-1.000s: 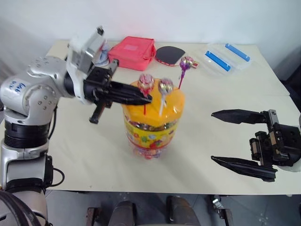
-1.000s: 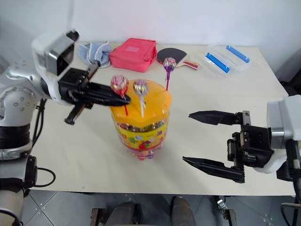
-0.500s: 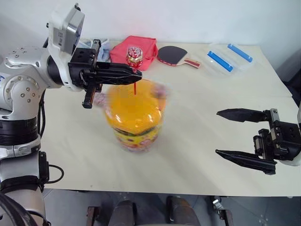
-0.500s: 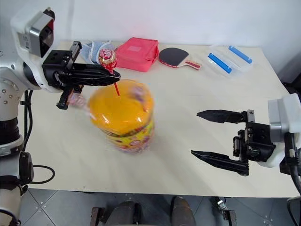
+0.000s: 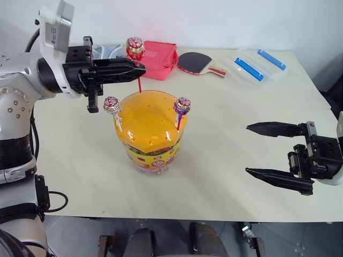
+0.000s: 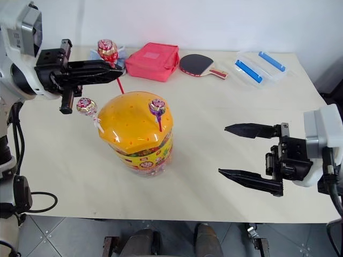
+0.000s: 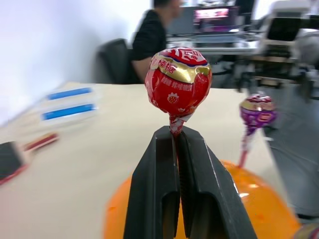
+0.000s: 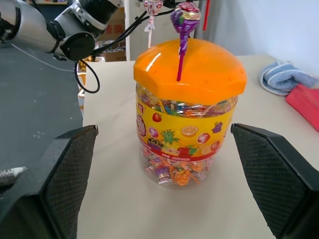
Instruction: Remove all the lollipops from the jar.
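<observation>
The red lollipop's stick (image 6: 120, 87) is hanging clear of the lid. My left gripper should keep carrying it down to the empty tabletop (image 5: 68, 143) next to the jar and let it go there.
The jar (image 5: 153, 136), a clear tub with a printed band and an orange holed lid, stands mid-table. My left gripper (image 5: 138, 69) is shut on the red stick of a red-wrapped lollipop (image 5: 135, 48), held just above the lid's far rim, seen close in the left wrist view (image 7: 178, 82). A pink lollipop (image 5: 111, 103) on a white stick stands in the lid's left side. A purple lollipop (image 5: 182, 105) stands in its right side. My right gripper (image 5: 247, 149) is open and empty, well right of the jar, its fingers (image 8: 70, 169) either side of it in the right wrist view.
Along the table's far edge lie a blue cloth (image 5: 107, 51), a pink pouch (image 5: 154, 56), a table tennis paddle (image 5: 195, 63) and clear boxes with blue clips (image 5: 257, 64). A person (image 7: 152, 37) sits in the background of the left wrist view.
My left gripper pulled the red lollipop up and left, out of the lid. The jar shook, slid left and turned, carrying the other two lollipops round. The right gripper barely moved.
</observation>
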Robot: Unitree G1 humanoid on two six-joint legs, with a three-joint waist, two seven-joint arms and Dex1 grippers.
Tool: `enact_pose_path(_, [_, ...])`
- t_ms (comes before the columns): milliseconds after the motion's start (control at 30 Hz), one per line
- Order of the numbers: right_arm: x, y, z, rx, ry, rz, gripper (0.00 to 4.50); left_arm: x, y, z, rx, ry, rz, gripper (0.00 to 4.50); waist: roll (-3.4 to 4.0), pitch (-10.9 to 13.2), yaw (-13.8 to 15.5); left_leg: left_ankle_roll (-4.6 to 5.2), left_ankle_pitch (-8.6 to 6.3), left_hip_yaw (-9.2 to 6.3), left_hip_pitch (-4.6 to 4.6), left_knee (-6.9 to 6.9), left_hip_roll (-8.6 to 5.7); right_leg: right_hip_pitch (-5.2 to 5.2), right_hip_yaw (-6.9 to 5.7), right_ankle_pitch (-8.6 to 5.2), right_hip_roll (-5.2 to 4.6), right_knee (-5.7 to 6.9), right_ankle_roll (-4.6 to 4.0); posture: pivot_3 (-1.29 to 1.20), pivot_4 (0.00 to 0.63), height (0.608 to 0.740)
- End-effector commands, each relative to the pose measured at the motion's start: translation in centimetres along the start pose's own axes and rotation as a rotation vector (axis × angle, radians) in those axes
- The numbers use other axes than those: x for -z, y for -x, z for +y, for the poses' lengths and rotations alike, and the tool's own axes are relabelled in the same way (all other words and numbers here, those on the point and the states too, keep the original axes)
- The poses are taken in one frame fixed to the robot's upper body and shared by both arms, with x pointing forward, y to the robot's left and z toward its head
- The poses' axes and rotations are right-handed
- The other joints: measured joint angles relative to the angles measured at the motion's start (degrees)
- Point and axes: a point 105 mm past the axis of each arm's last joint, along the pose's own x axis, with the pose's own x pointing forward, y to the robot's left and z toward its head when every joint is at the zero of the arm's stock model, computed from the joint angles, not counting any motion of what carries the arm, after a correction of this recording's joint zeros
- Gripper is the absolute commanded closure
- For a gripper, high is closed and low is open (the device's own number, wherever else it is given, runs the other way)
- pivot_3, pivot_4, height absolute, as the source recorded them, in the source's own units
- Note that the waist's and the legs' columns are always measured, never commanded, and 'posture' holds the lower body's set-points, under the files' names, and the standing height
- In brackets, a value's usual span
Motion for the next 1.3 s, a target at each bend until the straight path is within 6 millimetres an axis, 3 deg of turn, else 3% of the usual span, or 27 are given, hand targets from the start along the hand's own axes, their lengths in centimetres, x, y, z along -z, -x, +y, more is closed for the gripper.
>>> enact_pose_path(33, [-0.5, 0.4, -0.1, 0.008, 0.040, -0.001, 0.00, -1.2, 2.6, 2.3, -0.208, -0.034, 0.019, 4.48, -0.01, 0.01, -0.13, 0.00, 0.00, 0.00, 0.00, 0.00, 0.00, -0.01, 0.00, 0.00, 0.00, 0.00, 0.00, 0.00, 0.150, 0.740])
enact_pose_path(133, [-0.3, 0.5, -0.3, 0.019, 0.039, 0.002, 0.00, 0.0, 4.7, 3.6, -0.339, 0.019, 0.079, 4.48, -0.01, 0.01, -0.16, 0.00, 0.00, 0.00, 0.01, -0.01, 0.00, -0.03, 0.00, 0.00, 0.01, 0.00, 0.00, 0.00, 0.150, 0.740])
enact_pose_path(367, [0.1, 0.1, -0.7, 0.018, 0.041, -0.011, 0.00, 5.3, 9.3, 5.2, -0.639, 0.294, 0.358, 4.48, -0.09, 0.05, -0.11, 0.06, -0.03, 0.01, 0.02, -0.02, 0.00, -0.02, 0.01, 0.00, 0.00, 0.03, 0.01, 0.00, 0.150, 0.740])
enact_pose_path(567, [0.5, -0.4, -0.8, 0.004, 0.035, -0.017, 0.00, 11.0, 13.8, 4.8, -0.829, 0.501, 0.644, 4.48, -0.12, 0.07, -0.08, 0.06, -0.05, 0.07, 0.01, -0.02, -0.01, -0.04, 0.00, 0.00, -0.01, 0.03, 0.00, 0.00, 0.150, 0.740])
enact_pose_path(800, [1.3, 0.4, -0.6, 0.015, 0.017, 0.001, 0.00, 15.5, 18.3, 3.5, -0.959, 0.658, 0.887, 4.48, -0.28, 0.16, -0.06, 0.06, -0.05, 0.26, 0.01, -0.04, 0.00, -0.07, 0.00, 0.00, -0.01, 0.03, -0.01, 0.00, 0.150, 0.740])
enact_pose_path(1033, [1.6, 1.5, -0.7, 0.042, 0.012, 0.023, 0.00, 18.1, 19.5, 2.3, -0.969, 0.786, 0.964, 4.48, -0.38, 0.22, 0.03, 0.06, -0.06, 0.31, 0.01, -0.03, 0.00, -0.07, 0.00, -0.01, -0.02, 0.04, -0.01, 0.00, 0.150, 0.740])
enact_pose_path(1267, [1.2, 1.4, -0.7, 0.049, 0.021, 0.017, 0.00, 18.7, 19.5, 1.6, -0.954, 0.849, 1.001, 4.48, -0.40, 0.23, -0.07, 0.06, -0.06, 0.31, 0.01, -0.03, 0.00, -0.08, 0.00, 0.00, -0.03, 0.06, -0.01, 0.00, 0.150, 0.740])
enact_pose_path(1300, [1.2, 1.4, -0.8, 0.055, 0.022, 0.015, 0.00, 18.8, 19.4, 1.7, -0.953, 0.852, 0.996, 4.25, -0.41, 0.23, -0.06, 0.06, -0.06, 0.32, 0.01, -0.03, 0.00, -0.09, 0.00, 0.00, -0.03, 0.07, -0.01, 0.00, 0.150, 0.740])
